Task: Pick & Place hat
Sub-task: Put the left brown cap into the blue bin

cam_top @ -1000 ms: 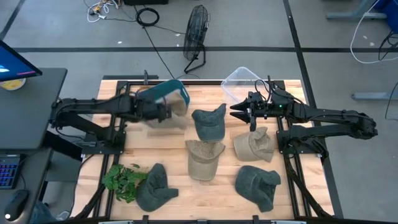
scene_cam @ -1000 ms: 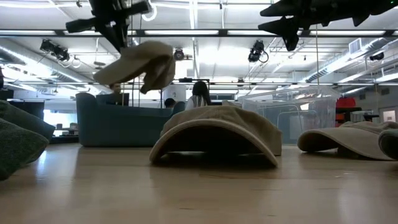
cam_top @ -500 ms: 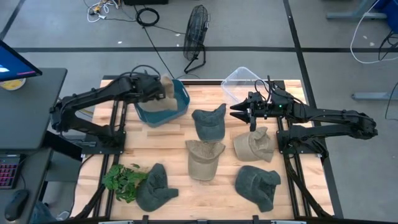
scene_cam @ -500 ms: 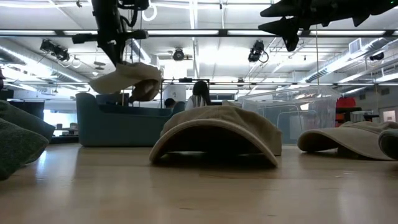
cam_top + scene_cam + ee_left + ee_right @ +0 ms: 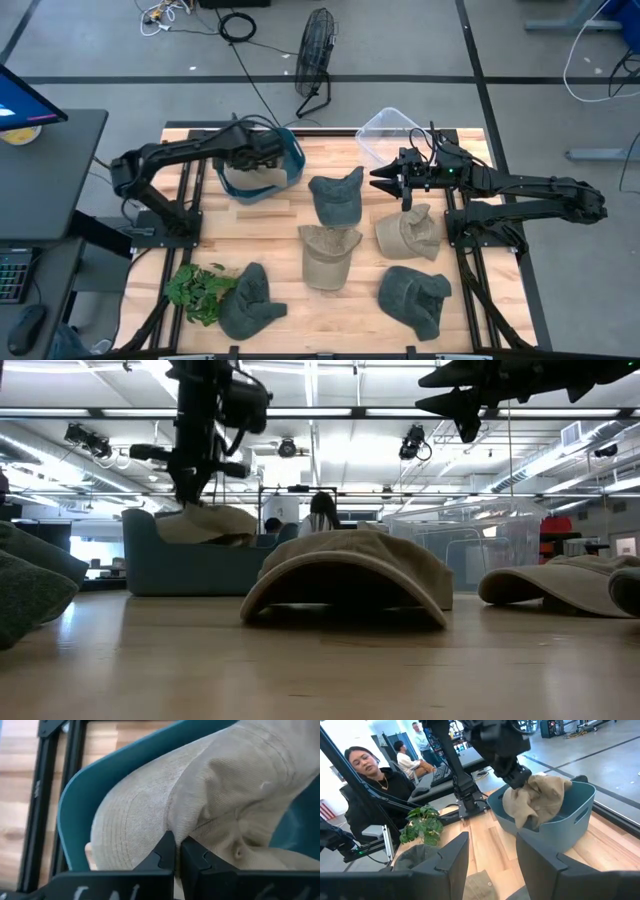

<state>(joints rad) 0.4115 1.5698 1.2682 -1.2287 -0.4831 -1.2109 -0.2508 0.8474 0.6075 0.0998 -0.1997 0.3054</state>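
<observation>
The tan hat's brim (image 5: 248, 181) is hanging inside the blue bin's rim. My left gripper should go on lowering the hat until it sits in the bin (image 5: 287, 170), and then let go.
A tan hat (image 5: 256, 178) sits inside the blue bin (image 5: 292, 160) at the table's far left, and my left gripper (image 5: 268, 155) is shut on it from above. In the low view the hat (image 5: 206, 522) shows at the bin's rim (image 5: 180, 565), under the left gripper (image 5: 190, 500). The right wrist view shows the same hat (image 5: 536, 797) in the bin (image 5: 572, 815). My right gripper (image 5: 380, 180) hovers open, high over the table's far right part, touching nothing. My left gripper pinches the tan hat between its two shut fingers (image 5: 165, 852), on a fold of cloth (image 5: 186, 822) where the stitched brim meets the crown. It comes from above, pointing down. The hat hangs below the fingers, its lower part inside the blue bin (image 5: 100, 775).
Several other hats lie on the table: dark green (image 5: 337, 197), tan (image 5: 327, 253), tan (image 5: 408, 232), dark green (image 5: 415, 295) and dark green (image 5: 250, 300). A leafy plant (image 5: 195, 285) lies near left. A clear container (image 5: 385, 130) stands at the far edge. A person (image 5: 370, 785) sits beyond the table.
My left gripper has carried the tan hat toward the far edge over the blue bin and then down. The hat, held high above the table a second ago, now sits lowered into the bin. The right arm has kept still.
</observation>
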